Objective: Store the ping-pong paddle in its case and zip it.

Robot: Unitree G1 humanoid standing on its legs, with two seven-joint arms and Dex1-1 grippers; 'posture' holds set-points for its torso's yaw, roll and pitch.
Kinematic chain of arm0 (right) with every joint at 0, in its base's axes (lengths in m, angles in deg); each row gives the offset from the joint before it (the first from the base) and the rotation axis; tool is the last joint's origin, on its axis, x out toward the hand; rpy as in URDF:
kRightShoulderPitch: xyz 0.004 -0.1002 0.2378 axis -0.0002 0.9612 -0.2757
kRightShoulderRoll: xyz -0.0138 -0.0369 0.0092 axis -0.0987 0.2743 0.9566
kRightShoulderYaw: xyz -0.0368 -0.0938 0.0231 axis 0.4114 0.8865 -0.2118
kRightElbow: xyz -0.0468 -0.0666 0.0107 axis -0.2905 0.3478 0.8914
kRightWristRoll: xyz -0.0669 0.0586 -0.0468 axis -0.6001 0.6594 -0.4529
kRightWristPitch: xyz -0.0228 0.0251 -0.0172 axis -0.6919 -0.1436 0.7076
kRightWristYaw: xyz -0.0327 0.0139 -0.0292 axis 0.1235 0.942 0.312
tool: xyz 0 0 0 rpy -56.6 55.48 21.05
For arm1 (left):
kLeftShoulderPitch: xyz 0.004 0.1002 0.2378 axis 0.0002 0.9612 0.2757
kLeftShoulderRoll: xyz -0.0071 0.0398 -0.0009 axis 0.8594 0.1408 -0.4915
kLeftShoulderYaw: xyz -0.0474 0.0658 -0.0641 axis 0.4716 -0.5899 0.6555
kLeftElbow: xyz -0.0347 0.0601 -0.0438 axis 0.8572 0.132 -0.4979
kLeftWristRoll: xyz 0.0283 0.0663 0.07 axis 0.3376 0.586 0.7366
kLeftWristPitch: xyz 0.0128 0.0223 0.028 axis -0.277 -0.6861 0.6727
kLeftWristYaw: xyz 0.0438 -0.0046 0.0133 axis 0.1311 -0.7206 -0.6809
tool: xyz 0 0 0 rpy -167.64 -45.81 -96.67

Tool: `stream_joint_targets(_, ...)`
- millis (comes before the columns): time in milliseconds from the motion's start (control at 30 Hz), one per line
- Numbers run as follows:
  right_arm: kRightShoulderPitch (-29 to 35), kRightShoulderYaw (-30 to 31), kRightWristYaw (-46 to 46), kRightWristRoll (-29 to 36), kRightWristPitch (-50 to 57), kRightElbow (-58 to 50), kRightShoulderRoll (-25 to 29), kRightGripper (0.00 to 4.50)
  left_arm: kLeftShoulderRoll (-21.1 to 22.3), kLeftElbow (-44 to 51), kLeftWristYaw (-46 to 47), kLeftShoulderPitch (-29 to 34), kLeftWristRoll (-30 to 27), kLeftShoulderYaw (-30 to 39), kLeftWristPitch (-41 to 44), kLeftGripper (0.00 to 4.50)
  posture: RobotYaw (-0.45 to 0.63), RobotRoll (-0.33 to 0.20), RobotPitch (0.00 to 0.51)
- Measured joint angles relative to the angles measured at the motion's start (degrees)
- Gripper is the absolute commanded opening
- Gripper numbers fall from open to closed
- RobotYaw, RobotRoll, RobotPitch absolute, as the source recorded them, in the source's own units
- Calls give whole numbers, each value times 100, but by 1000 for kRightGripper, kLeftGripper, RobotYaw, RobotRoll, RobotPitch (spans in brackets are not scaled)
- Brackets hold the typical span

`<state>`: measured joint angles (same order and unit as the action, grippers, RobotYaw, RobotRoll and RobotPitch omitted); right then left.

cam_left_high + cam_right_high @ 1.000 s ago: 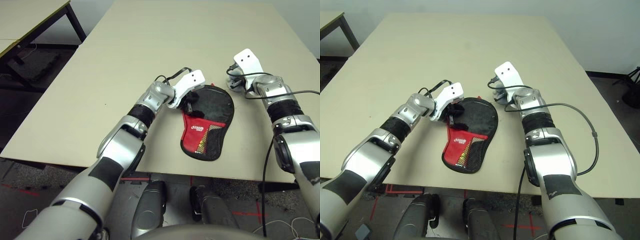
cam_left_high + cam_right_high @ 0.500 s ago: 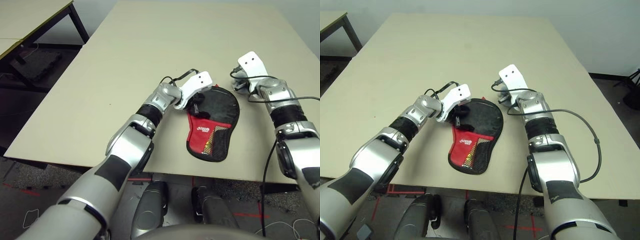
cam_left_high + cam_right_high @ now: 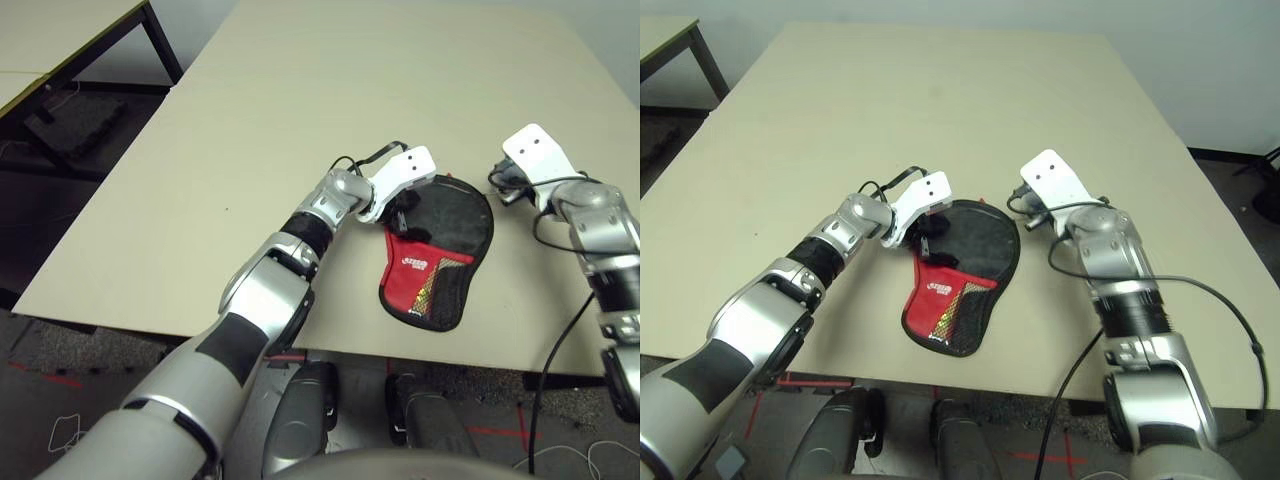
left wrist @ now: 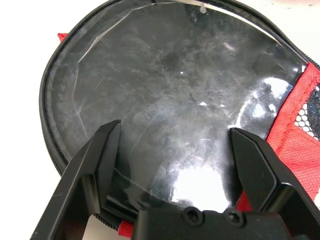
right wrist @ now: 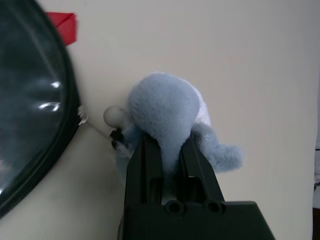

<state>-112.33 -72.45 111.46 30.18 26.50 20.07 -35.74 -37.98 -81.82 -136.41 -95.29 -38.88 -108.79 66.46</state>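
The cord of the grey plush toy runs straight to the zipper [image 5: 82, 115], so I should keep pulling toward me with my right gripper until the zipper reaches the case's mesh end [image 3: 969, 342].
The case [image 3: 445, 235] lies flat on the table near its front edge, round end away from me and red logo panel [image 3: 408, 268] toward me. The ping-pong paddle lies inside it: its black face [image 4: 175, 90] shows through the clear plastic, and a yellow and red stripe [image 3: 424, 296] shows under the mesh. My left gripper [image 4: 176, 129] hovers open just over the round end's left side [image 3: 404, 208]. My right gripper [image 5: 169, 145] is shut on a grey plush toy [image 5: 162, 107] beside the case's far right rim [image 3: 1028, 212].
The beige table [image 3: 330, 90] stretches wide and bare beyond the case. Its front edge [image 3: 180, 332] runs just below the case. A second table [image 3: 50, 35] stands off to the far left. A black cable [image 3: 1230, 310] loops beside my right forearm.
The whole view has shifted. My right forearm has swung outward to the right, its gripper still at the case's far rim. The left gripper stays over the case.
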Motion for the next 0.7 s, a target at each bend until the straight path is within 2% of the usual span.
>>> stream_joint_targets(133, 684, -204, 273, 209, 746, -1133, 365, 174, -18, 2, -19, -5, -2, 1, 0, 4500, -81, 0, 206)
stream_joint_targets(400, 1480, -523, 303, 554, 1663, -2429, 493, 171, -72, -1, -20, -1, -2, 1, 0, 4500, -102, 0, 208)
stream_joint_targets(533, 1832, -696, 706, 1120, 2362, -3336, 811, 170, -72, -19, -26, -22, -2, 1, -1, 4500, -114, 0, 208)
stream_joint_targets(700, 1773, -881, 1204, 2123, 3476, -4368, 960, 170, -52, -45, -45, -37, -1, 1, -31, 4500, -126, 0, 202)
